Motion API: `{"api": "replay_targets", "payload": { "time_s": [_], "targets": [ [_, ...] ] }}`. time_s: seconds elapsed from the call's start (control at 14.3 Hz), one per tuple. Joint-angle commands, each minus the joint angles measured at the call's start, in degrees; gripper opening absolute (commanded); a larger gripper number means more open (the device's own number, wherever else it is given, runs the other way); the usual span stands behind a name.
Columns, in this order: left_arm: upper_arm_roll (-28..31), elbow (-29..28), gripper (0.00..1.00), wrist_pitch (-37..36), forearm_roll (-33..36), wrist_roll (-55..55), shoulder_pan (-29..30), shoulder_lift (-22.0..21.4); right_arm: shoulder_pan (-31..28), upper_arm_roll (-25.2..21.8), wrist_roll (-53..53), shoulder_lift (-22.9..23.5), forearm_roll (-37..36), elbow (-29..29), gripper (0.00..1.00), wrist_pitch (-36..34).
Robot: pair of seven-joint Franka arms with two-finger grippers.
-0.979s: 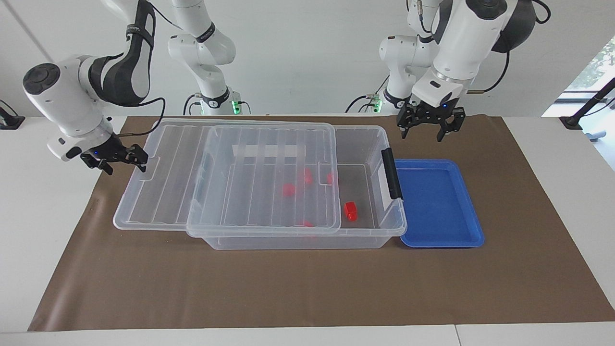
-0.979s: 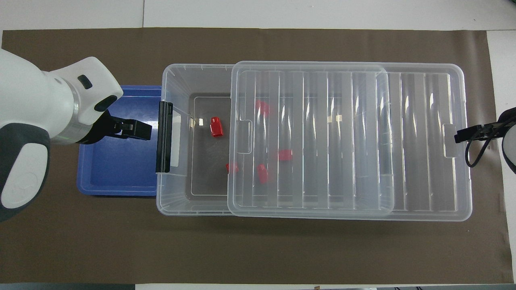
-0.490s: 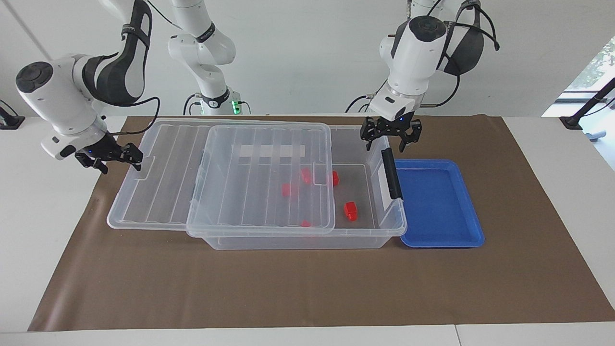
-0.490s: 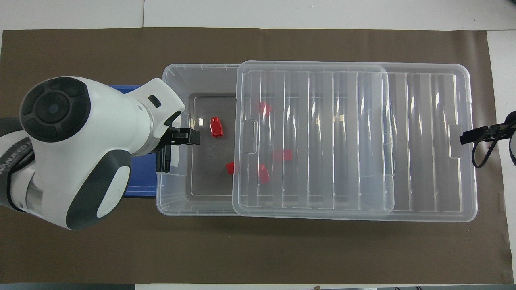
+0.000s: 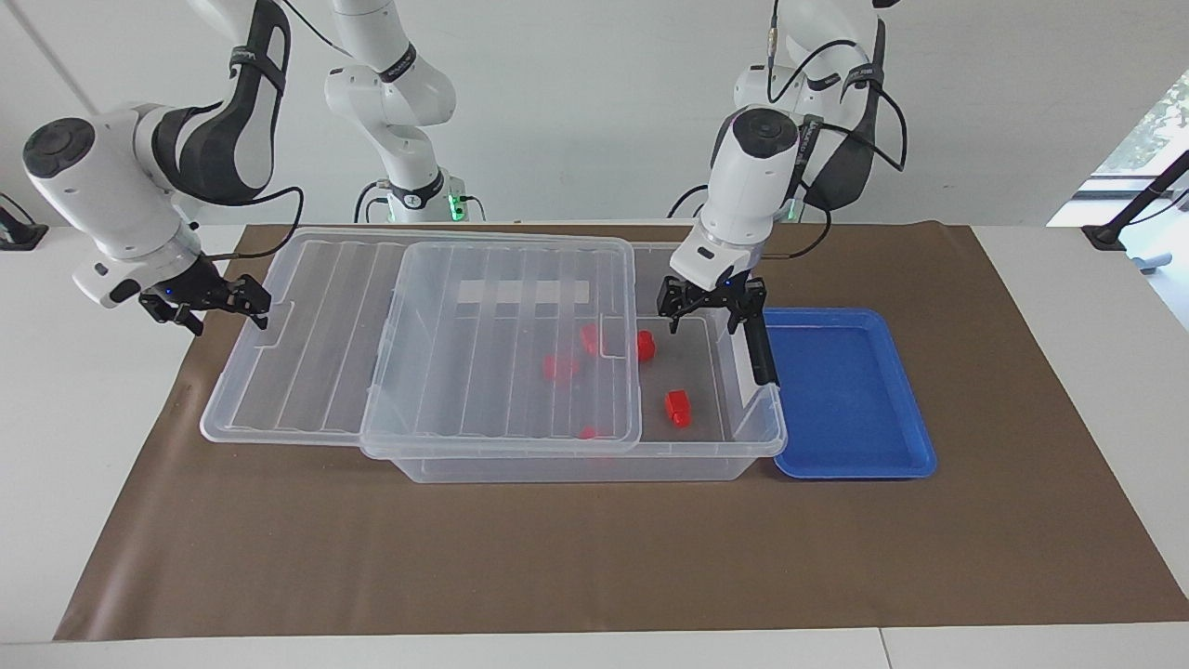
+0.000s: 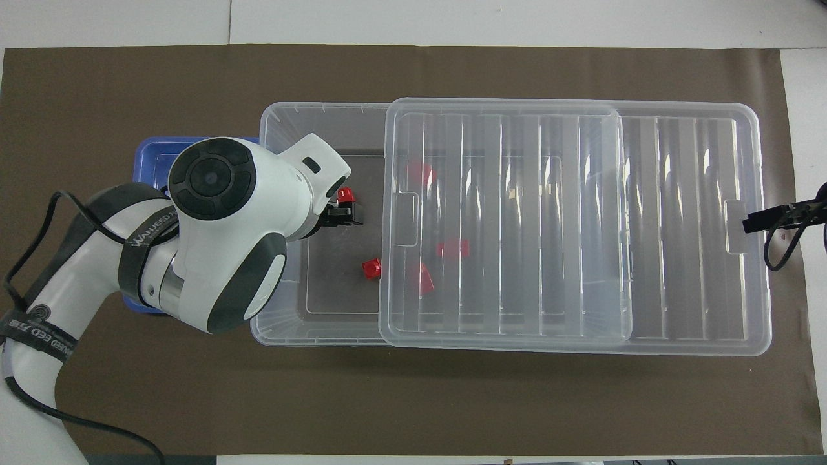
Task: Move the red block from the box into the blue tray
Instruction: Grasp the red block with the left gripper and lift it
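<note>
The red block by the robot's left gripper is clear of the lid's edge [image 5: 638, 403], so the left gripper should keep going down until its fingers straddle that block [image 5: 677, 408], then close.
The clear box [image 5: 757, 437] [image 6: 284, 116] stands mid-table with its ribbed lid [image 5: 464, 344] [image 6: 568, 219] slid toward the right arm's end, so the end by the blue tray [image 5: 850, 400] [image 6: 152, 152] is uncovered. Two red blocks lie in the uncovered part: one [image 5: 677, 407] [image 6: 346, 194] and another [image 5: 645, 346] [image 6: 371, 268] at the lid's edge. Others show through the lid. My left gripper [image 5: 708, 314] [image 6: 342, 216] is open and empty, low over the uncovered end. My right gripper [image 5: 232, 299] [image 6: 759, 219] holds the lid's end tab.
A black clip handle [image 5: 760, 344] sits on the box end next to the tray. The brown mat [image 5: 594, 557] covers the table. In the overhead view my left arm [image 6: 213, 226] hides most of the tray and that box end.
My left gripper swung from beside the tray to the box's uncovered end and came down. My right gripper drew the lid further toward the right arm's end.
</note>
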Motion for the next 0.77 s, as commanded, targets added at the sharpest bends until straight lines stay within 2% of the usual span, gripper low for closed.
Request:
{"api": "replay_targets", "payload": {
  "time_s": [0.0,0.14,0.35,0.7],
  "targets": [
    [0.61,-3.00,0.97,5.32,0.74,-1.91,-0.53,0.63,-0.52,-0.73,-2.35,-0.55,0.17,-0.60,1.00,0.94],
    [0.61,-4.24,0.97,8.84,0.74,-1.99,-0.53,2.11,-0.52,-0.74,-2.35,-0.55,0.17,-0.60,1.00,0.86],
    [0.61,-4.42,0.97,10.43,0.74,-2.00,-0.62,3.70,-0.52,-0.56,-2.27,-0.55,0.17,-0.51,1.00,0.86],
    [0.69,-4.33,0.96,14.12,0.83,-3.57,-0.97,7.74,-0.52,0.41,-2.00,1.30,0.78,4.75,1.00,-1.50]
  ]
}}
